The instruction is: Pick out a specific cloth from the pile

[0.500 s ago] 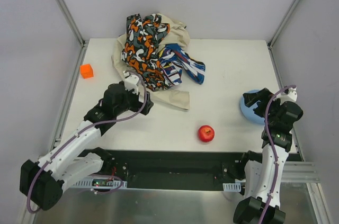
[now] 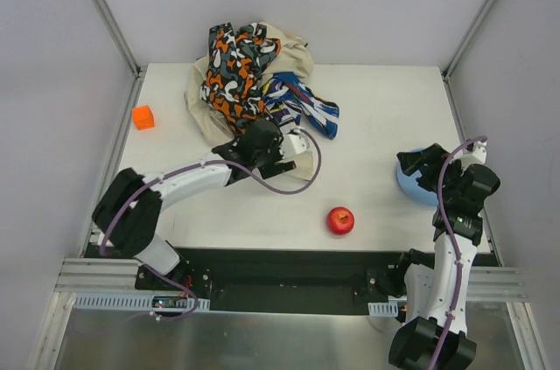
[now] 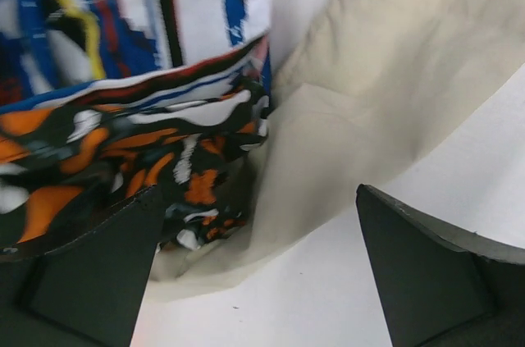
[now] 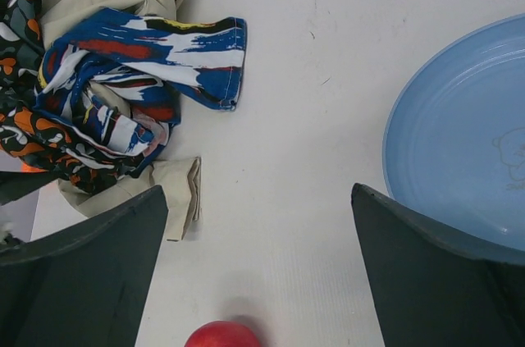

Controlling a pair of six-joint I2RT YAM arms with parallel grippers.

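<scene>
My left gripper goes on moving forward and closes on both cloths, because the striped cloth's edge [image 3: 215,70] is lying against the patterned cloth [image 3: 197,165] in front of the gripper's open fingers.
The pile lies at the table's back left: a beige cloth [image 2: 296,57], an orange-black-white patterned cloth [image 2: 229,73] and a blue-white striped cloth [image 2: 306,110]. No plain black cloth shows in any view; it is hidden or out of view. My left gripper [image 2: 282,150] is open and empty, low over the pile's near edge. In the left wrist view its open jaws [image 3: 258,281] frame the beige cloth [image 3: 369,84], with the patterned cloth [image 3: 123,150] and the striped cloth [image 3: 189,19] behind. My right gripper [image 2: 420,166] is open and empty above the blue plate.
A blue plate [image 2: 405,183] sits at the right, also in the right wrist view [image 4: 467,142]. A red apple [image 2: 340,220] lies near the front edge, also in the right wrist view [image 4: 221,335]. An orange cube [image 2: 143,116] sits at the left edge.
My left arm has stretched forward and to the right, from the pile's near left corner to its near edge. The right arm has hardly moved.
</scene>
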